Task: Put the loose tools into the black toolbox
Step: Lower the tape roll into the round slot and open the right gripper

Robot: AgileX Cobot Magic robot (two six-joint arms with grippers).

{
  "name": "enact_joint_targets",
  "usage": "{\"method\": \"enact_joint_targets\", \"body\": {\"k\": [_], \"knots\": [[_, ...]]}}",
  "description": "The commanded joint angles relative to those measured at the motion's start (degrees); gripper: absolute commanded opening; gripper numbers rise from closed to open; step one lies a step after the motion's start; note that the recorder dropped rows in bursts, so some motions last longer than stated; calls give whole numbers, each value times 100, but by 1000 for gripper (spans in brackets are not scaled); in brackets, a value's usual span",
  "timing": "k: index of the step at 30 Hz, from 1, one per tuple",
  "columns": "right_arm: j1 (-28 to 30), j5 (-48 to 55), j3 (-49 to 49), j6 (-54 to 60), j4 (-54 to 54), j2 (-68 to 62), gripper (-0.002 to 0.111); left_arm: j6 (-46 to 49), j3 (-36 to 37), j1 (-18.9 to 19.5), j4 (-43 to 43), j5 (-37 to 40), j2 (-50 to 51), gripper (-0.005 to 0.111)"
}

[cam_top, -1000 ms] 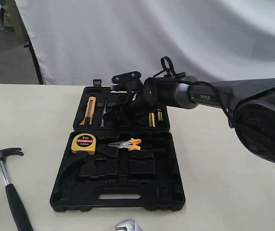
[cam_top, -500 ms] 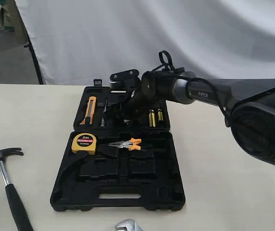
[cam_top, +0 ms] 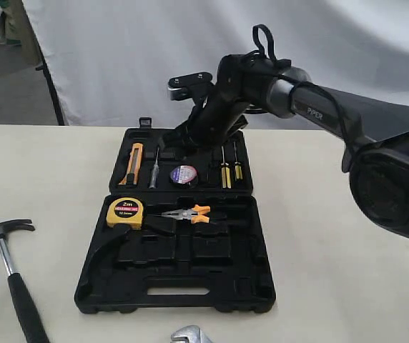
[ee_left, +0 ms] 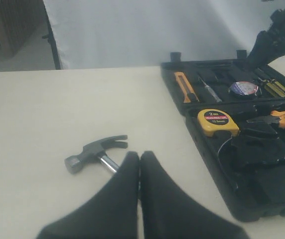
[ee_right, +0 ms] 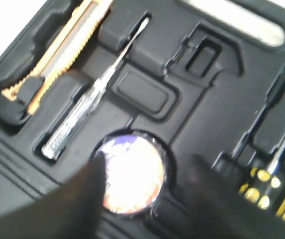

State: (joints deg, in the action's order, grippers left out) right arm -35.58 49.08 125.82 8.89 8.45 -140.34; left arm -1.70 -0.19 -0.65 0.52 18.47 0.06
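Note:
The small tape roll sits in its round hollow (ee_right: 167, 153) under the open fingers of the robot's right gripper, so that gripper should rise, shut its fingers and push down on the roll's top (ee_right: 135, 170).
The black toolbox (cam_top: 190, 275) lies open on the table. The small tape roll (cam_top: 183, 174) (ee_right: 132, 174) sits in a round recess of the lid half. My right gripper (cam_top: 178, 138) (ee_right: 147, 162) hangs open just above it, one finger to each side and holding nothing. The claw hammer (cam_top: 8, 264) (ee_left: 95, 152) lies on the table left of the box. My left gripper (ee_left: 139, 155) is shut and empty, its tips well away from the hammer's neck. Only the silver wrench's head (cam_top: 190, 334) shows, at the front edge below the box.
In the lid are an orange utility knife (cam_top: 134, 163), a slim test screwdriver (cam_top: 153, 170) and yellow-handled screwdrivers (cam_top: 227, 171). The base half holds a yellow tape measure (cam_top: 124, 212) and orange-handled pliers (cam_top: 190, 213). A white curtain hangs behind the table.
My right gripper has lifted up and back from the lid, uncovering the tape roll, which stays in its recess. Hammer, wrench and left gripper have not moved.

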Motion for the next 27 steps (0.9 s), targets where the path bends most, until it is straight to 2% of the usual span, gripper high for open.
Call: {"method": "enact_joint_targets", "body": {"k": [1,13,27], "knots": [[12,188,48,81,25,33,-1,-6,19,-40,-15,-15,-6,0],[-165,137,-4,148,40,-255,0,-6,19,-40,-15,-15,-6,0],[-117,96,-4,148,-90,-771,0,-6,19,-40,-15,-15,-6,0]]}}
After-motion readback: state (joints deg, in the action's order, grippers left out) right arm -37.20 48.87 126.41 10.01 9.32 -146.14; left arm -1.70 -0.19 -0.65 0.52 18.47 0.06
